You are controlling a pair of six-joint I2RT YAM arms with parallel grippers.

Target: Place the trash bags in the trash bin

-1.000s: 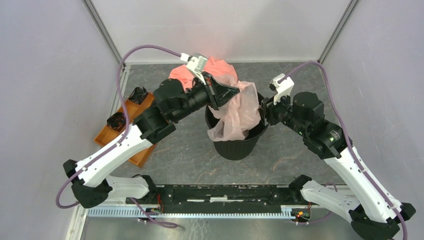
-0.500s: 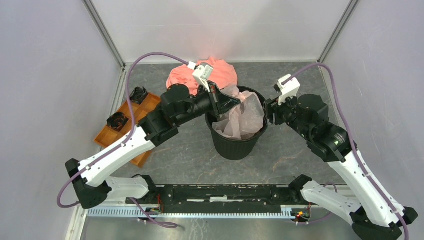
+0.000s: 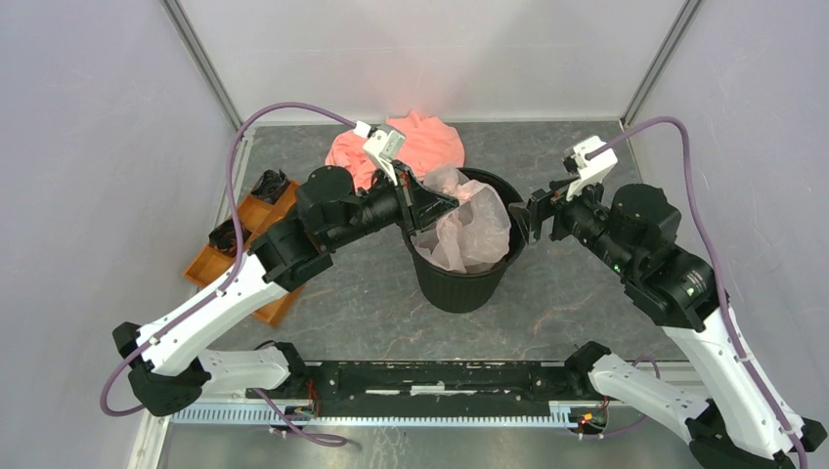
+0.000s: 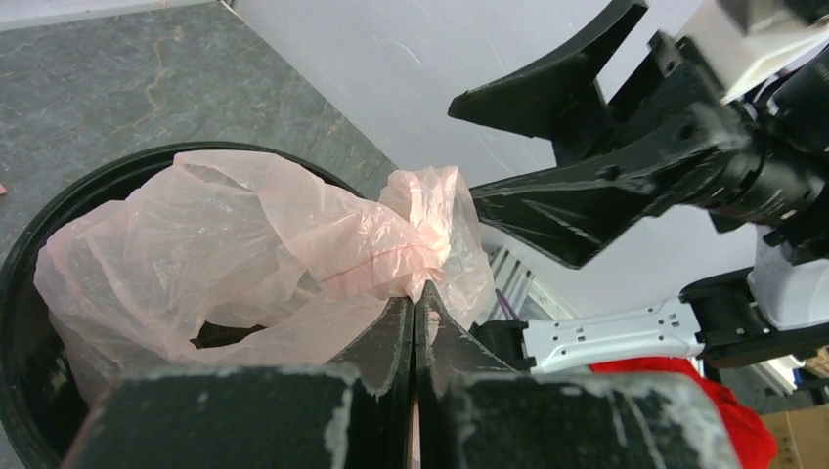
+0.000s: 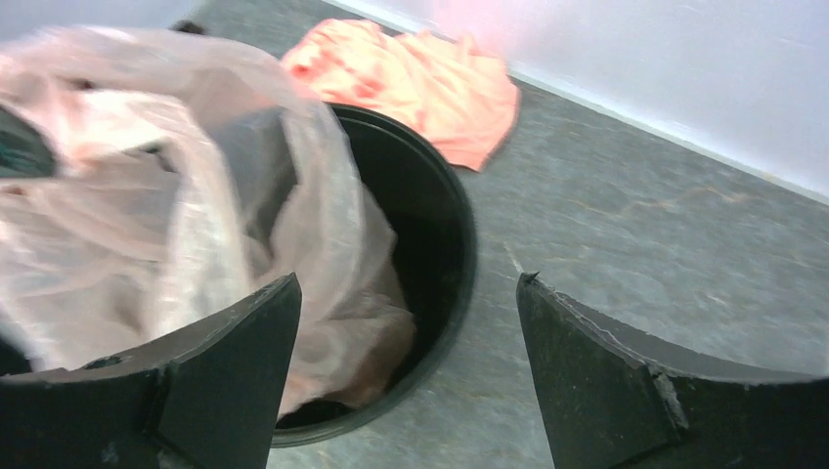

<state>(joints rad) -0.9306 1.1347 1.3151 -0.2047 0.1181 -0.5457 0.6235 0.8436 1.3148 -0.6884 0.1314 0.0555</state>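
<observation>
I can see the trash bag's opening [image 3: 459, 197] bunched up at my left gripper, so my right gripper should hold the bag's opposite side [image 3: 497, 233] while my left gripper opens and grips again.
The round black trash bin [image 3: 459, 288] stands mid-table. The thin pale pink trash bag [image 3: 474, 227] lies crumpled inside its mouth, bulging a little above the rim. My left gripper [image 3: 452, 201] is shut on a fold of the bag over the middle of the bin [image 4: 29, 410]'s mouth; in the left wrist view the jaws [image 4: 414, 305] pinch the pink film [image 4: 293, 234]. My right gripper [image 3: 524, 217] is open and empty just right of the bin's rim; in the right wrist view [image 5: 409, 283] the bag [image 5: 147, 205] and bin [image 5: 445, 234] lie ahead of it.
A salmon-orange cloth [image 3: 420, 142] lies behind the bin, also in the right wrist view [image 5: 420, 83]. An orange compartment tray [image 3: 220, 269] with black parts sits at the left. Grey walls close in the table on three sides.
The bag has gone from draping over the bin's front rim to lying inside the bin. My left gripper lowered with it. My right arm drew back to the right, away from the bag.
</observation>
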